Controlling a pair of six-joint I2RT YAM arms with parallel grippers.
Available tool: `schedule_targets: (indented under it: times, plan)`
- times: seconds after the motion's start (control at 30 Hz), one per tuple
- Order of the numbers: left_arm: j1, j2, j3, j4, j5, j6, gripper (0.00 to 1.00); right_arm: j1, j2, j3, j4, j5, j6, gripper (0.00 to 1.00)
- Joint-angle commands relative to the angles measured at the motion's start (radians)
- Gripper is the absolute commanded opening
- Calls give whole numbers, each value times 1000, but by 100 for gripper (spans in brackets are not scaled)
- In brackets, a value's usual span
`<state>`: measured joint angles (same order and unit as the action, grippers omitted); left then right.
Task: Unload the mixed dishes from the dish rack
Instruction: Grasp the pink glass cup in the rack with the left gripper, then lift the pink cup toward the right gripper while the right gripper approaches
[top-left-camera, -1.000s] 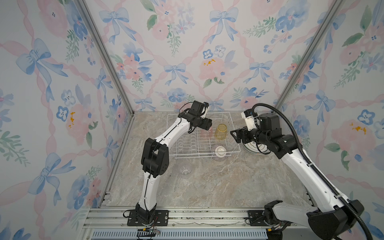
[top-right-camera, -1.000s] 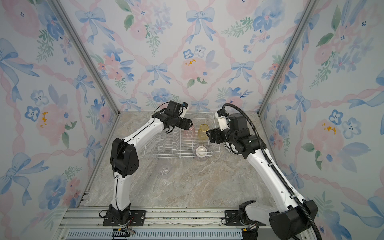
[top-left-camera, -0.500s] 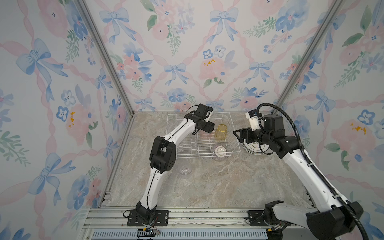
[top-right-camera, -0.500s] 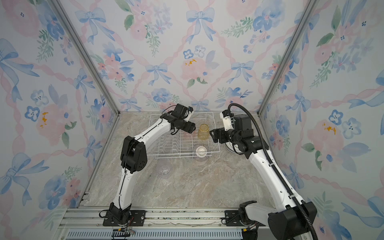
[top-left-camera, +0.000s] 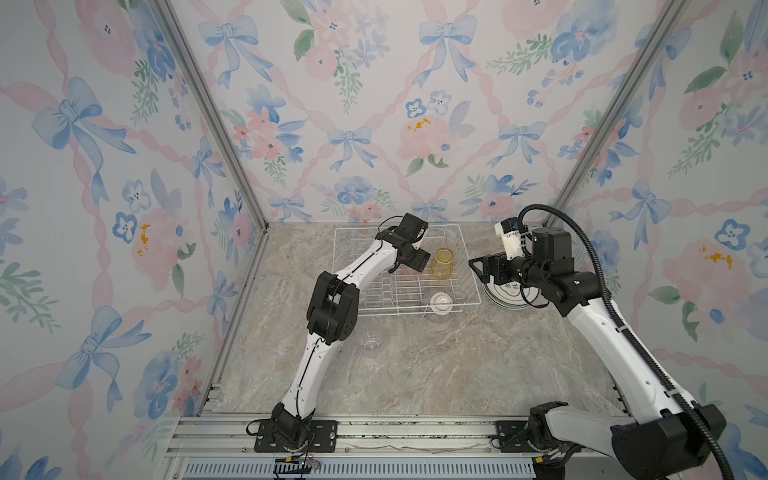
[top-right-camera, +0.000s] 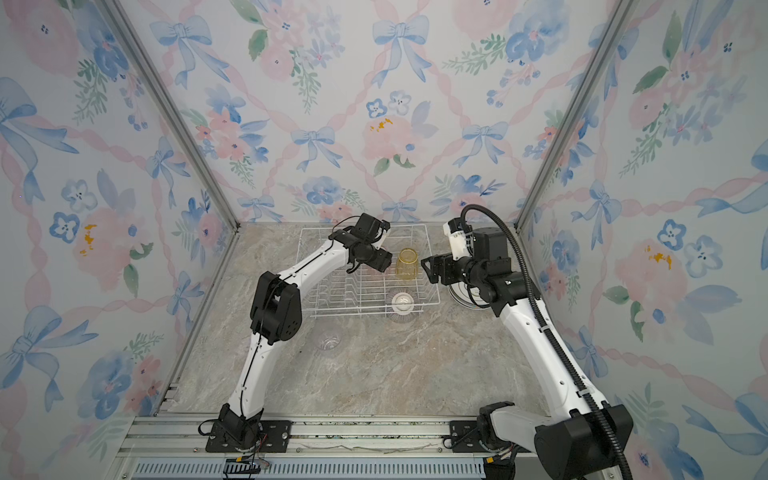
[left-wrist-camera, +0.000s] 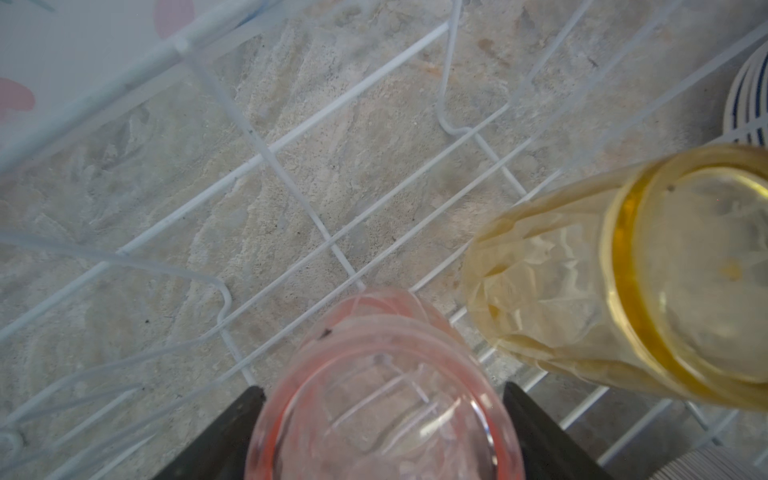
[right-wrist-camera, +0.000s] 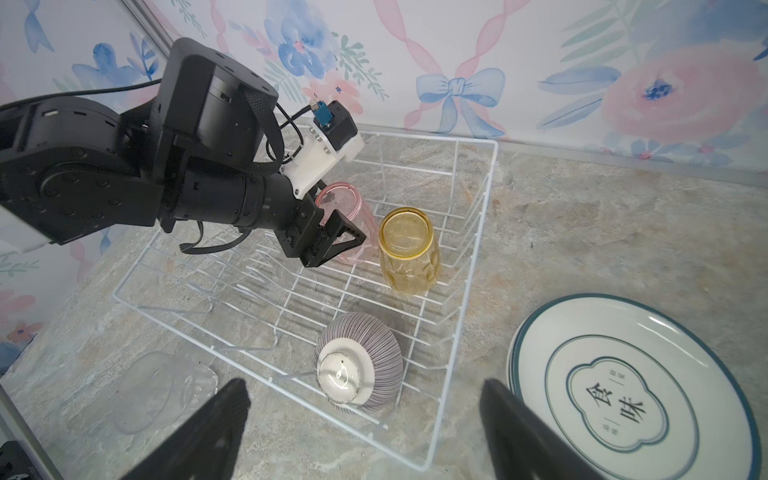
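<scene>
Next, my left gripper picks up and tilts the pink tumbler (right-wrist-camera: 342, 200) because it stands upside down in the rack, and then holds out its open end (right-wrist-camera: 357, 254) to my right gripper.
The white wire dish rack (top-left-camera: 357, 228) (top-right-camera: 324, 228) stands at the back of the table. Inside it a pink tumbler (left-wrist-camera: 386, 395) (right-wrist-camera: 349, 208) and a yellow tumbler (top-left-camera: 442, 264) (right-wrist-camera: 409, 253) stand upside down side by side. A purple-striped bowl (top-left-camera: 439, 303) (right-wrist-camera: 359, 365) lies upturned at the rack's front right corner. My left gripper (top-left-camera: 417, 262) (left-wrist-camera: 383, 388) is open, with one finger on each side of the pink tumbler. My right gripper (top-left-camera: 478, 266) (right-wrist-camera: 363, 382) hangs open and empty above the rack's right edge. White dark-rimmed plates (top-left-camera: 509, 295) (right-wrist-camera: 623, 395) are stacked on the table right of the rack.
A clear tumbler (top-left-camera: 371, 338) (right-wrist-camera: 162, 390) stands on the marble table in front of the rack's left half. Upright plate dividers (top-left-camera: 374, 291) fill the rack's left side. Flowered walls close the table on three sides.
My left arm has swung right and lower inside the rack, bringing its open fingers around the pink tumbler. The right arm has hardly shifted.
</scene>
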<state>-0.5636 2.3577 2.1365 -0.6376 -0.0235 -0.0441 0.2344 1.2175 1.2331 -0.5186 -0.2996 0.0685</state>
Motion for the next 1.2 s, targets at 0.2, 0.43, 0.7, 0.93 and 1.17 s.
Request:
schedule_targets:
  times: [0.2,0.43,0.7,0.93,1.17]
  plan:
    - [5,32,46,-20,10,20,61,-14,16,-15,21,-22,17,90]
    - [17,6,18,-27,36,16,44,-14,27,-14,18,-43,27,90]
    - [61,-79,-5,-26,150,-14,42,-14,53,-34,65,-175,93,89]
    - [94,-172,-15,-24,261,-35,40,-14,92,-65,120,-307,162,87]
    - [130,-250,-13,-4,457,-87,38,-14,134,-138,264,-449,268,81]
